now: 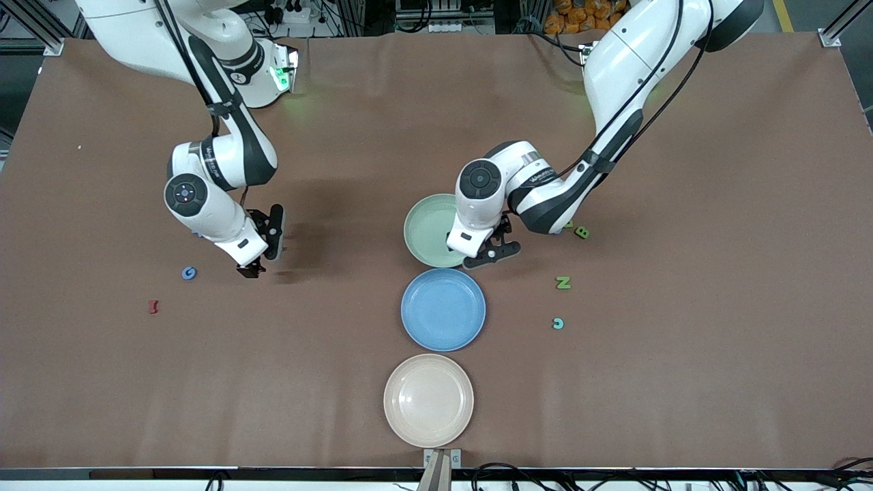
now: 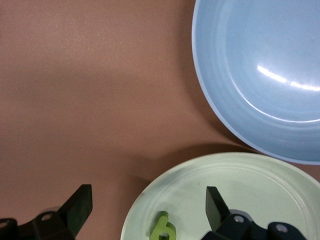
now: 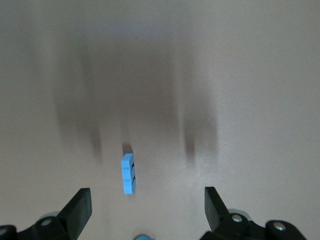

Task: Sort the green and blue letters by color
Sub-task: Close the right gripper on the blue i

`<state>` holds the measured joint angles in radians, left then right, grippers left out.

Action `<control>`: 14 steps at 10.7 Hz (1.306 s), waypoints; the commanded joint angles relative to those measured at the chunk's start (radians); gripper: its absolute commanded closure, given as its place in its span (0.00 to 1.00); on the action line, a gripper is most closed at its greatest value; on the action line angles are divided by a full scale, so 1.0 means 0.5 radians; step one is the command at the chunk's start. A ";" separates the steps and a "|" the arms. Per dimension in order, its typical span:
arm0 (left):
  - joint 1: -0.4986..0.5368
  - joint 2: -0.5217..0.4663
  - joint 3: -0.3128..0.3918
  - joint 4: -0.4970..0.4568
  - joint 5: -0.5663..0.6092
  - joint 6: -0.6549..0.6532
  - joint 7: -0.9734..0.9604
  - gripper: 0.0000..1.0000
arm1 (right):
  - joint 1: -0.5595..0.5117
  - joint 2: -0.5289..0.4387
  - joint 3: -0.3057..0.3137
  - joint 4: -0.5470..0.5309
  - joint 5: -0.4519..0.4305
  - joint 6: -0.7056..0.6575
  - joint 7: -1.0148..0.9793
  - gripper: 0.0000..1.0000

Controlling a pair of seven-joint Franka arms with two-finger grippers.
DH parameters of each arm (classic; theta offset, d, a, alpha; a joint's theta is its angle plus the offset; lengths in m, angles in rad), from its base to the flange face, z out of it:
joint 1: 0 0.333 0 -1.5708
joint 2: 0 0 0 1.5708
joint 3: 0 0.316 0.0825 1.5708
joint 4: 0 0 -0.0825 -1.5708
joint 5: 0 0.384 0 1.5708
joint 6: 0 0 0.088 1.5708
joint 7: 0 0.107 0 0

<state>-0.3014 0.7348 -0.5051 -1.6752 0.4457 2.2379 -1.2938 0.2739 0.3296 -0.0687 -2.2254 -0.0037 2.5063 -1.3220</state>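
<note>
My right gripper should keep moving toward the blue piece (image 3: 128,175) until its fingers are on either side of it, and then close, because the blue piece's broad sides (image 3: 128,165) face the open fingers.
My left gripper (image 1: 490,254) hangs open over the rim of the green plate (image 1: 426,228). A green 6 (image 2: 162,227) lies in that plate (image 2: 235,175), between the open fingers (image 2: 80,206). Green letters N (image 1: 563,282) and B (image 1: 582,232) and a teal-blue C (image 1: 558,323) lie toward the left arm's end. My right gripper (image 1: 264,251) stands open low over the table, with a blue piece (image 3: 128,173) on its edge just ahead of its fingers (image 3: 214,205) and a second blue bit (image 3: 142,236) between them. A blue G (image 1: 189,273) lies beside this gripper.
The blue plate (image 1: 443,309) sits nearer the front camera than the green one, and a cream plate (image 1: 428,400) nearer still. A dark red piece (image 1: 153,307) lies near the blue G. A green piece (image 1: 568,224) shows partly under the left arm.
</note>
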 commanded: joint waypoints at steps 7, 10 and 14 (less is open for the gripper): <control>0.014 0.012 0.007 0.025 -0.026 0.010 -0.026 0.00 | 0.020 0.166 0.012 -0.035 0.007 0.200 0.002 0.00; 0.017 0.009 0.007 0.025 -0.029 0.010 -0.026 0.00 | 0.023 0.185 0.012 -0.038 0.007 0.243 0.006 0.31; 0.035 0.006 0.007 0.025 -0.026 0.010 -0.026 0.00 | 0.023 0.185 0.009 -0.035 0.001 0.261 -0.028 0.70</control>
<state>-0.2829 0.7349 -0.5031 -1.6731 0.4457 2.2380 -1.2938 0.2855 0.4228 -0.0654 -2.2334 -0.0037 2.6185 -1.3207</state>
